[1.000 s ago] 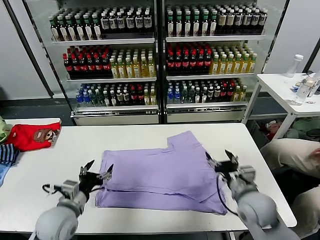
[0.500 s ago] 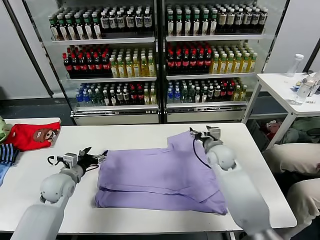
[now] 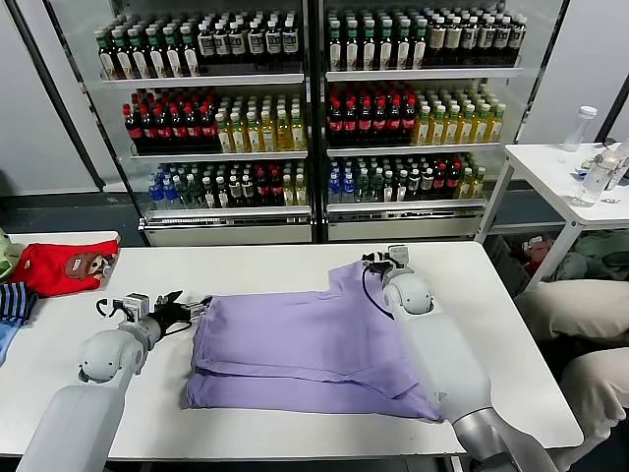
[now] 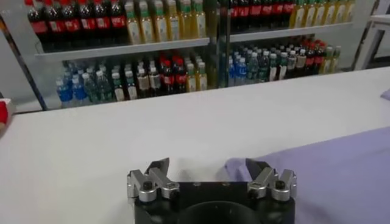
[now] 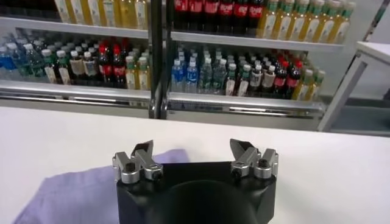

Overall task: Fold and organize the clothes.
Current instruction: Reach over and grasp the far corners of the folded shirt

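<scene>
One sleeve sticks out past the lavender T-shirt's far edge. Next, my right gripper pinches the sleeve's tip and pulls it straight before both grippers fold the T-shirt's edge over.
The lavender T-shirt lies partly folded on the white table, plain side up, one sleeve reaching toward the far right. My left gripper is open and empty at the shirt's left edge; in the left wrist view the shirt's corner lies just in front of one finger. My right gripper is open and empty over the far sleeve tip; the right wrist view shows that sleeve under it.
A red garment and striped blue cloth lie at the table's left end. Drink coolers stand behind the table. A small white table with a bottle is at the right.
My right gripper has swung from the shirt's near right edge to the far sleeve tip. My left gripper has moved forward and left to the shirt's left edge. Both stay open.
</scene>
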`<state>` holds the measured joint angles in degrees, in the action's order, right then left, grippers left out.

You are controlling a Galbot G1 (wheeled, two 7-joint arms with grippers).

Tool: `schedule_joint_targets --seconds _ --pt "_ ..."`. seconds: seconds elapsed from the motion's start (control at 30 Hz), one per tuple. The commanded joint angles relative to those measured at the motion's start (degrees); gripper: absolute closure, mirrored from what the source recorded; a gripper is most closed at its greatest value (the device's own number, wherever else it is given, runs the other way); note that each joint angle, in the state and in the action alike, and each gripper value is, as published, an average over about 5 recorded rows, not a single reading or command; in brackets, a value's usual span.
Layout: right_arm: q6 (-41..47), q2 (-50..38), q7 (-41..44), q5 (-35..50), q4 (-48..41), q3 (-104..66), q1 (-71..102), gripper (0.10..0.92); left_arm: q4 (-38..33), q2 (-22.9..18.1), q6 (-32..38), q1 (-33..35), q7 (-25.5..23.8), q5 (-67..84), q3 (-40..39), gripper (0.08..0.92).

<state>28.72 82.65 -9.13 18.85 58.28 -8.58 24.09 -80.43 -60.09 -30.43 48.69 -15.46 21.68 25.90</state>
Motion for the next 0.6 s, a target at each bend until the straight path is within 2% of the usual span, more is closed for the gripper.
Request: schedule_joint_targets --seconds 0.03,0.2,0.27,0.6 --pt "-0.37 1.86 -0.21 -0.66 -4.15 0.46 -1.90 0.203 2.46 0.06 -0.24 -1.37 -2.12 -0.45 -0.31 0.177" --pt "0.81 1.90 -1.87 0.28 -3.92 0.56 -1.67 0.221 2.50 0.01 -0.33 -0.97 -2.02 -0.57 -0.27 0.186" --pt "1.05 1.84 -2.40 1.06 -3.90 0.48 -1.54 0.265 2.33 -0.05 -0.30 -0.74 -2.05 -0.55 -0.25 0.218" --pt "1.18 1.38 -3.74 2.48 -3.00 -0.19 -0.37 0.540 1.88 -0.47 -0.07 -0.38 -2.24 -0.54 -0.24 0.501"
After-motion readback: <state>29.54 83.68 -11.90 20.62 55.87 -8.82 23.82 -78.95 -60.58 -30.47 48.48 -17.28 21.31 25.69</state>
